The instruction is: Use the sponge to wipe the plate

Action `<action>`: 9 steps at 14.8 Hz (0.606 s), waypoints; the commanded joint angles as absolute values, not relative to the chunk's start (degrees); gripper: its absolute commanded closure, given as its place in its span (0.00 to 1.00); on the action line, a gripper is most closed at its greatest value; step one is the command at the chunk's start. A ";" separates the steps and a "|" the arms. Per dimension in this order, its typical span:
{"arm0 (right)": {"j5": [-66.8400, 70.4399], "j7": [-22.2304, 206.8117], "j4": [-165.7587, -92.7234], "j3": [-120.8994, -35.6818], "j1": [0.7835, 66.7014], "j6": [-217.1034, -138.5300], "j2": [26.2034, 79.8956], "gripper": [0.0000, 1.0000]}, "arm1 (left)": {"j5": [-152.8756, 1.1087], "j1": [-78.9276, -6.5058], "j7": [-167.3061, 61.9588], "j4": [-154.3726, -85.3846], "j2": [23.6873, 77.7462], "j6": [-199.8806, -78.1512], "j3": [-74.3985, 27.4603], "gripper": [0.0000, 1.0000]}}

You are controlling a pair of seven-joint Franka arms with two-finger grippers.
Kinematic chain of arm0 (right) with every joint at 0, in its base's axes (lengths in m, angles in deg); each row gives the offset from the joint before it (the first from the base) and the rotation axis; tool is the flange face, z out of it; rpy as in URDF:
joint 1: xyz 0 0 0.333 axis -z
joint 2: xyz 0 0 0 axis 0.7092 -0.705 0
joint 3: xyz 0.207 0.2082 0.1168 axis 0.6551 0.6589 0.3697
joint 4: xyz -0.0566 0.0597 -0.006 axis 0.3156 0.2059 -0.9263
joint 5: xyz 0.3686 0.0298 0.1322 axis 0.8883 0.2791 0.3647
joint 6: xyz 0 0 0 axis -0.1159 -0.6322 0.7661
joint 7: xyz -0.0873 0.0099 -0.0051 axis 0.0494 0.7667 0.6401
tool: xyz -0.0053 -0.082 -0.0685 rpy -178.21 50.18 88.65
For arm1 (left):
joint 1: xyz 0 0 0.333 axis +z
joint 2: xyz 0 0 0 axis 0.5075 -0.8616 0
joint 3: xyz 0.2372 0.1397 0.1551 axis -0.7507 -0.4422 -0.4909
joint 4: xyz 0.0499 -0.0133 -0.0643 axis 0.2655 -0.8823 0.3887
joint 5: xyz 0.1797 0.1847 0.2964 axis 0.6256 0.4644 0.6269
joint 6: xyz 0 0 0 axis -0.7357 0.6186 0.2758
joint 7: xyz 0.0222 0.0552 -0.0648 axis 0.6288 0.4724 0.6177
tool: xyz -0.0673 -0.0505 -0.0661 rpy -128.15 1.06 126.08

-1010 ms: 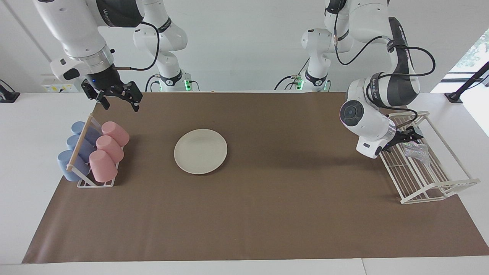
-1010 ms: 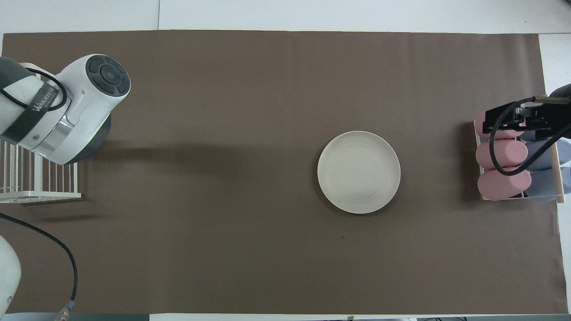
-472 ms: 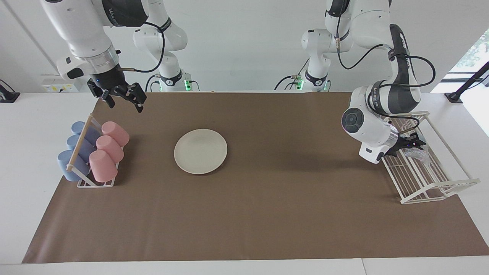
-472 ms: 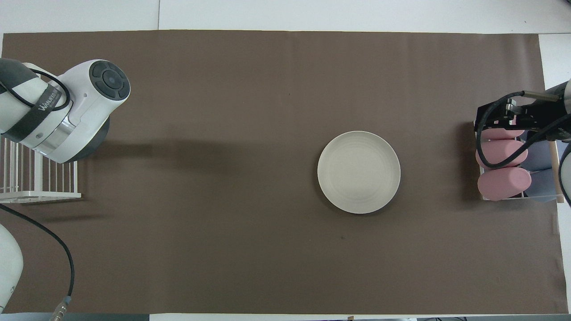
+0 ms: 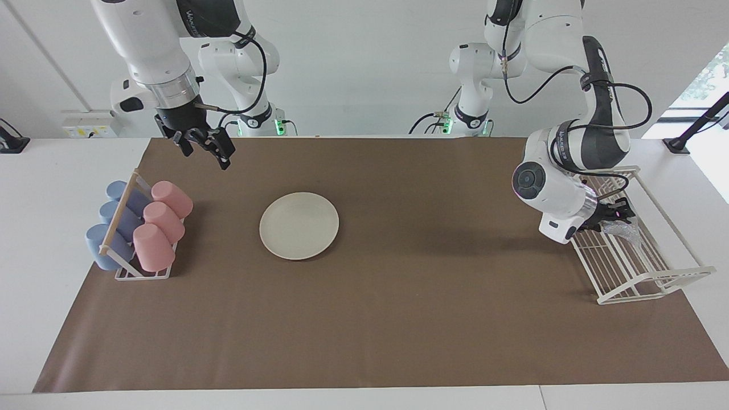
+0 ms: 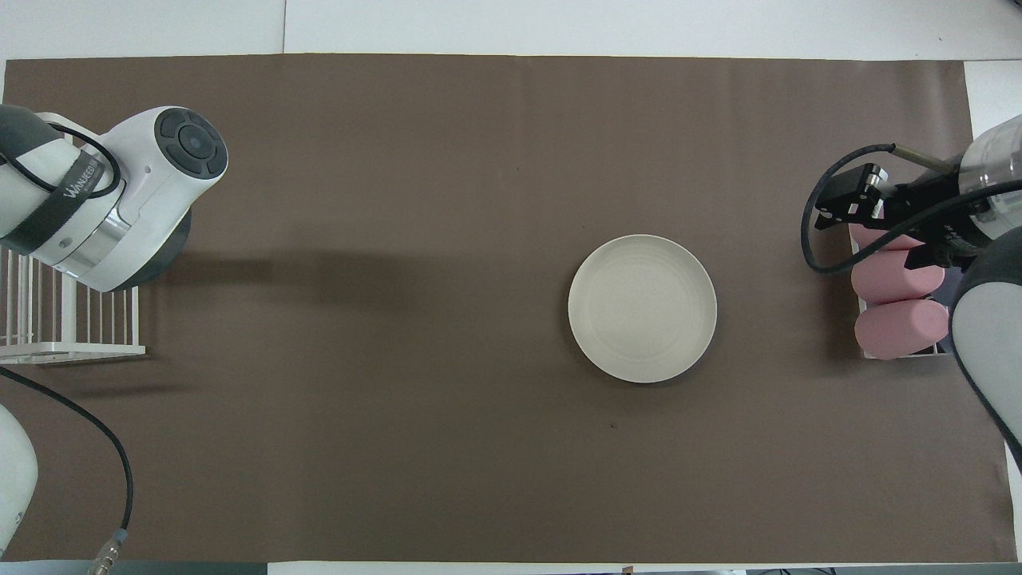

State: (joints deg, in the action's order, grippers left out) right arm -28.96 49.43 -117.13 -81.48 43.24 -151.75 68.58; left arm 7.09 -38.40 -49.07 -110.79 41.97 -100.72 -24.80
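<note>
The cream plate (image 6: 643, 308) lies flat on the brown mat (image 6: 586, 364), so the plate should stay in place when I wipe it with the silvery sponge.
The cream plate (image 5: 299, 225) (image 6: 642, 307) lies flat on the brown mat, nearer the right arm's end of the table. The silvery sponge (image 5: 626, 231) lies in the white wire rack (image 5: 641, 276) at the left arm's end. My left gripper (image 5: 617, 216) reaches down into that rack and is right at the sponge. In the overhead view the left arm's wrist hides both. My right gripper (image 5: 205, 151) (image 6: 848, 209) hangs open and empty over the mat beside the cup rack's end away from the robots, between the cup rack and the plate.
A cup rack (image 5: 122, 253) holds pink cups (image 5: 162, 219) (image 6: 898, 327) and blue cups (image 5: 114, 222) at the right arm's end. The wire rack (image 6: 72, 347) stands at the mat's other end. The brown mat (image 5: 398, 319) covers most of the table.
My right gripper has moved from over the cup rack's end toward the plate. My left gripper has pressed in closer onto the sponge, and less of the sponge shows.
</note>
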 commanded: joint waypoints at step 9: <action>-26.52 8.93 -118.74 -80.04 34.54 -154.77 69.89 0.00 | 5.43 -38.85 -53.41 -105.79 43.72 -96.11 -24.21 1.00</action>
